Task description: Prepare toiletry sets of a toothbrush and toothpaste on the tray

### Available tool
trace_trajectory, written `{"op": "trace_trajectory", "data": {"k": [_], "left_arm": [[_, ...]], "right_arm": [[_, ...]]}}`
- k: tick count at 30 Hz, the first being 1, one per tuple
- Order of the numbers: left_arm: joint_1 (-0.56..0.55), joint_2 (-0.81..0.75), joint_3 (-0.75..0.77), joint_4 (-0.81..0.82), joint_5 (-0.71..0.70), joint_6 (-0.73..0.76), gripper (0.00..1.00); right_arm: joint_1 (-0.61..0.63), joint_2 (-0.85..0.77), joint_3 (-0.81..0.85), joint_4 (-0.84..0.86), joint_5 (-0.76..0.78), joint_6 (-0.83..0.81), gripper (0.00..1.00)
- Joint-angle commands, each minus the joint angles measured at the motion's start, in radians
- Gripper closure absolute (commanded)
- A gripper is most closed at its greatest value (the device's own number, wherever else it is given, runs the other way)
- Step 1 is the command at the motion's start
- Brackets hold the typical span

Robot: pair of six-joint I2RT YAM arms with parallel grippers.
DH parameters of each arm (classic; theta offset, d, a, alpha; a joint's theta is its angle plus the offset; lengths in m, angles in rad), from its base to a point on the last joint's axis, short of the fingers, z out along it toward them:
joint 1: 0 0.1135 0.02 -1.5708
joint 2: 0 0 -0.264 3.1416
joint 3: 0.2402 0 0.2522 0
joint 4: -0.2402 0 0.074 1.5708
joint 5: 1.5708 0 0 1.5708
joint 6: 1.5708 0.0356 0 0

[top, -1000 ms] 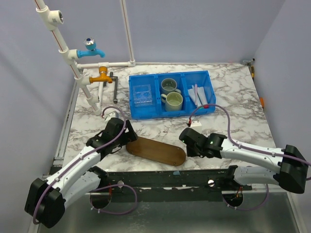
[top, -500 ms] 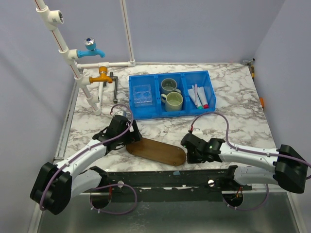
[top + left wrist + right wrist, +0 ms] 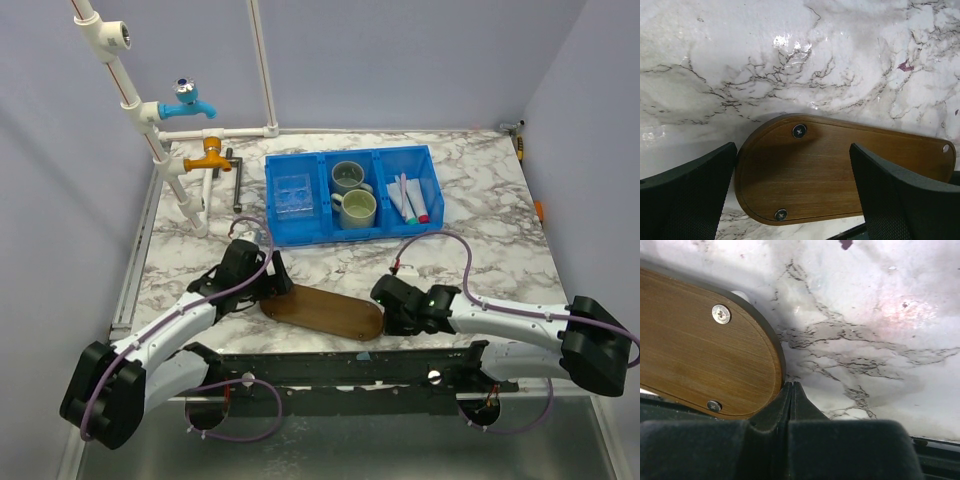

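I keep pushing toward the blue bin [image 3: 358, 233] until the tray is straight, since my right gripper's closed fingers touch the slanted tray's end [image 3: 366, 322] nearest the front edge.
The dark-brown wooden tray [image 3: 325, 311] lies upside down near the table's front edge, with screws showing on its flat underside [image 3: 840, 170]. My left gripper [image 3: 277, 283] is open over the tray's left end, one finger [image 3: 685, 195] off its rounded end, the other [image 3: 905, 195] over its middle. My right gripper [image 3: 385, 305] is shut and empty, its tips against the tray's right end [image 3: 705, 355]. The toothbrushes and toothpaste tubes [image 3: 410, 197] lie in the right compartment of the blue bin [image 3: 299, 231].
Two green cups [image 3: 352, 195] sit in the bin's middle compartment and a clear pack [image 3: 291, 195] in the left one. White pipes with a blue tap [image 3: 188, 100] and an orange tap [image 3: 209, 154] stand at the back left. The table's front edge is just below the tray.
My left gripper has moved right onto the tray's left end. My right gripper has slid down a little at the tray's right end.
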Motion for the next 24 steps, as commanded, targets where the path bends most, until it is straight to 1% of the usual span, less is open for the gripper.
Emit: {"op": "trace_trajectory", "data": {"k": [1,7,11,16,24], "left_arm": [[-0.006,-0.040,-0.027,0.034,0.137,-0.005,0.08],[-0.019,-0.079,-0.051,0.037,0.167,-0.012,0.09],[-0.040,-0.074,-0.063,0.054,0.180,-0.021,0.09],[-0.073,-0.057,-0.078,0.082,0.186,-0.040,0.10],[-0.111,-0.037,-0.068,0.121,0.189,-0.072,0.10]], "right_arm": [[0.003,0.009,0.045,0.018,0.089,0.062,1.00],[0.004,0.003,0.075,-0.036,0.165,0.089,0.99],[-0.001,0.005,0.089,-0.055,0.206,0.092,0.99],[-0.030,0.009,0.085,-0.059,0.219,0.081,0.98],[-0.114,-0.010,0.067,-0.057,0.216,0.035,0.98]]}}
